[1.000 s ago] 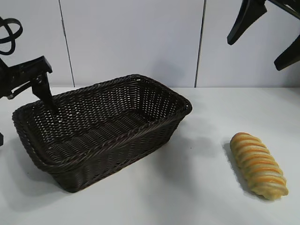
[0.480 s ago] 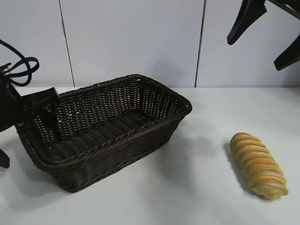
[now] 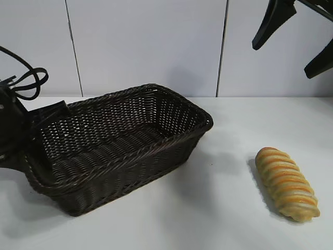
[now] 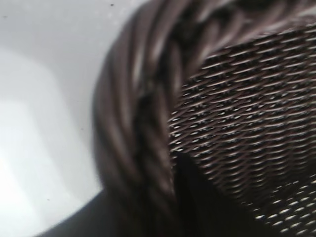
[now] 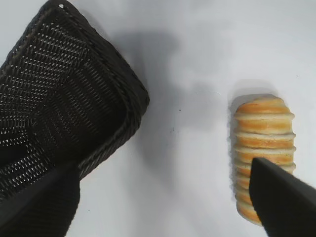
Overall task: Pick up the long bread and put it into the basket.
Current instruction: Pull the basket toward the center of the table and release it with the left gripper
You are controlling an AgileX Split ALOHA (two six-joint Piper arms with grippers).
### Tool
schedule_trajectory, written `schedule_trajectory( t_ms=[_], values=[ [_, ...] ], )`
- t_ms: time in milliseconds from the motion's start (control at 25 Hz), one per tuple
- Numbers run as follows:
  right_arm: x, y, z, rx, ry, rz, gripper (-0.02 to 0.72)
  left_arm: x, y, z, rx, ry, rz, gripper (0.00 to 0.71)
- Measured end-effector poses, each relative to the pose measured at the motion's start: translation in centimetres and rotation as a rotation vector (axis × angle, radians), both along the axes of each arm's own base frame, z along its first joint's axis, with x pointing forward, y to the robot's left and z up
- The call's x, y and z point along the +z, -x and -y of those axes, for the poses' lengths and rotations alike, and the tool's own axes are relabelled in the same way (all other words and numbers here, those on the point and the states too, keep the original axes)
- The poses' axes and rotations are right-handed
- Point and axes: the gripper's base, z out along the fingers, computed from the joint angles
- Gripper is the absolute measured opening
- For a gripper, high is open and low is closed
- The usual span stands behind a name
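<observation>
Next, my left gripper straightens the basket by swinging its gripped end [image 3: 46,182] outward, because the basket is crooked and that end is too close to my base.
The long bread [image 3: 287,183], golden-orange with pale stripes, lies on the white table at the right. It also shows in the right wrist view [image 5: 261,133], partly behind one finger. The dark woven basket [image 3: 156,87] sits left of centre. My left gripper [image 3: 36,151] is at the basket's left end, shut on the braided rim [image 4: 143,98], one finger inside the basket and one outside. My right gripper [image 3: 296,44] hangs open high above the bread, and the right wrist view [image 5: 160,202] shows nothing between its fingers.
Bare white tabletop [image 3: 223,208] lies between the basket and the bread. A white panelled wall [image 3: 145,41] stands behind the table. A black cable [image 3: 28,80] loops above the left arm.
My left gripper has come down over the basket's left end and closed on its rim. The basket's left end has shifted slightly. The right arm and the bread have not moved.
</observation>
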Motion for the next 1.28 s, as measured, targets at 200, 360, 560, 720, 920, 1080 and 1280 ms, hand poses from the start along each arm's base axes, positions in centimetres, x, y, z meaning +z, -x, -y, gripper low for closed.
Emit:
schedule_trajectory(
  t_ms=[200,360,560,720,920,1080,1280],
  values=[
    [0.0,0.0,0.0,0.003,0.0,0.001,0.662,2.8,-1.7,0.7,-0.113,0.0,0.037,0.1],
    [0.0,0.0,0.0,0.006,0.002,0.002,0.662,5.6,-3.4,1.4,-0.216,0.005,0.085,0.1],
    [0.0,0.0,0.0,0.009,0.003,0.003,0.662,6.5,-5.2,2.4,-0.31,0.037,0.11,0.1],
    [0.0,0.0,0.0,0.01,0.003,0.003,0.662,4.7,-6.4,2.9,-0.382,0.034,0.084,0.1],
    [0.0,0.0,0.0,0.011,0.004,0.004,0.662,2.1,-7.6,3.2,-0.419,0.021,0.048,0.1],
    [0.0,0.0,0.0,0.011,0.004,0.004,0.662,1.5,-7.9,3.2,-0.425,0.014,0.056,0.1],
    [0.0,0.0,0.0,0.01,0.004,0.005,0.662,1.1,-8.1,3.2,-0.425,0.01,0.064,0.1]
  ],
)
